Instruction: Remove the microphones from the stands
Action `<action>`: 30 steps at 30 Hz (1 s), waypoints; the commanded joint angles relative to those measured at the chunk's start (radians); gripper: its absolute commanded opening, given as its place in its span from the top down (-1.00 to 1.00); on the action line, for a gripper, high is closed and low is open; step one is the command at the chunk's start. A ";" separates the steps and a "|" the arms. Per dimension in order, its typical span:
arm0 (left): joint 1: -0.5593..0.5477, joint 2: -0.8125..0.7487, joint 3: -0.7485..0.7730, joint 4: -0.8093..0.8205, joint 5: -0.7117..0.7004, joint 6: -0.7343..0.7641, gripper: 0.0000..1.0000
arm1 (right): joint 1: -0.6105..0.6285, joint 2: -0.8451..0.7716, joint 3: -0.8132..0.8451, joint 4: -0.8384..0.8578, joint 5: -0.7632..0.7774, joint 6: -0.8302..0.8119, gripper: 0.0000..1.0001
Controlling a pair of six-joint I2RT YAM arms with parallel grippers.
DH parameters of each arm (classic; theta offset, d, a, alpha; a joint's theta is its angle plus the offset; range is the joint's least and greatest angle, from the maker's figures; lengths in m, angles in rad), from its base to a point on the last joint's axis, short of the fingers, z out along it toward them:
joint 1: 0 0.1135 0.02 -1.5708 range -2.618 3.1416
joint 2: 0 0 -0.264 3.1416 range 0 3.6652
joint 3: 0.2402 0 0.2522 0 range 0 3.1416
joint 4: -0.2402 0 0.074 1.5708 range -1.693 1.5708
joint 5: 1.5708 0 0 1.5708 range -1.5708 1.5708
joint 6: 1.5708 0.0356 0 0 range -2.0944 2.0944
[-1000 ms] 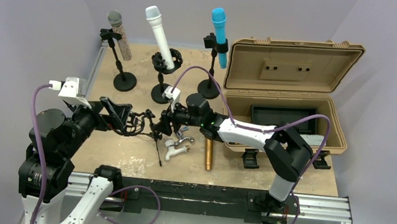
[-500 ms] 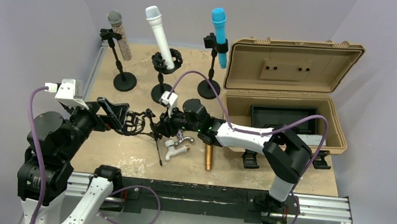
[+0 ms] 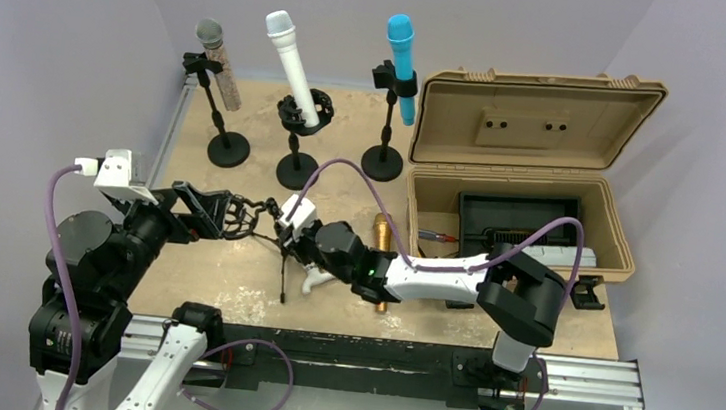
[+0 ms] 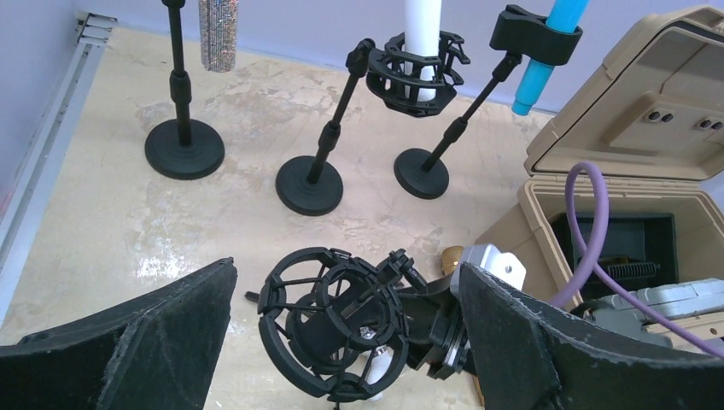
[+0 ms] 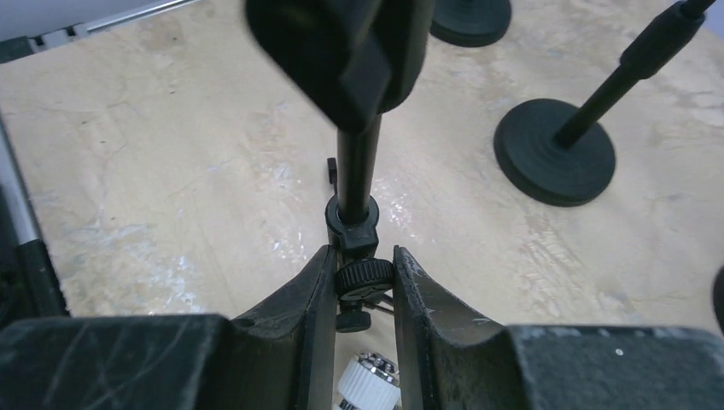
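The stand is on its own legs with its pole point(image 5: 357, 171) still raised and my right gripper closed on its knurled knob point(image 5: 364, 278), so I should next let go, grip the knob afresh and turn it further until the pole slides down.
A black stand with an empty shock mount point(image 4: 333, 329) is standing on its own legs on the middle of the table, one thin leg point(image 3: 283, 280) reaching toward the near edge. My right gripper point(image 5: 363, 256) is shut on the stand's knurled knob point(image 5: 364, 278), just under the mount point(image 3: 267, 218). From the left, my left gripper point(image 4: 346, 266) stands wide open with a finger on either side of the mount, not touching it. A gold microphone point(image 3: 381, 239) lies flat on the table beside the right arm, partly hidden by it.
Three more stands at the back hold a grey glitter microphone point(image 3: 217, 60), a white one point(image 3: 292, 68) and a blue one point(image 3: 402, 53). An open tan case point(image 3: 534, 161) fills the right side. A white and chrome part point(image 3: 317, 279) lies beside the stand with the empty mount.
My right arm swung left and toward the near edge, its jaws closing on the stand's knob. That uncovered the gold microphone's head. The left gripper edged slightly back, still open.
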 commanded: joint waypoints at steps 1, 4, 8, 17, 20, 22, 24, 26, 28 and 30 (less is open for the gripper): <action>0.002 -0.016 0.012 0.008 -0.021 0.020 -1.00 | 0.063 0.025 0.001 0.151 0.264 -0.121 1.00; 0.002 -0.020 0.003 0.007 -0.024 0.018 -1.00 | 0.067 0.021 -0.003 0.162 0.246 -0.105 0.90; 0.002 -0.024 -0.012 0.014 -0.022 0.015 -1.00 | 0.065 -0.002 -0.022 0.160 0.144 -0.054 0.46; 0.002 -0.014 -0.018 0.025 -0.008 0.016 -1.00 | -0.097 -0.075 -0.053 0.074 -0.346 0.267 -0.28; 0.002 -0.010 -0.020 0.028 0.000 0.016 -1.00 | -0.154 -0.067 -0.038 0.054 -0.491 0.339 -0.32; 0.002 -0.009 -0.022 0.030 0.003 0.013 -1.00 | -0.163 -0.056 -0.004 0.007 -0.522 0.353 -0.33; 0.002 -0.005 -0.021 0.033 0.009 0.011 -1.00 | -0.172 -0.048 0.015 -0.011 -0.552 0.372 -0.33; 0.002 -0.004 -0.018 0.032 0.012 0.009 -1.00 | -0.188 -0.041 0.024 -0.021 -0.565 0.397 -0.33; 0.002 -0.003 -0.014 0.030 0.014 0.008 -1.00 | -0.197 -0.034 0.036 -0.036 -0.581 0.408 -0.27; 0.002 -0.004 -0.013 0.028 0.014 0.008 -1.00 | -0.202 -0.030 0.041 -0.032 -0.605 0.412 -0.23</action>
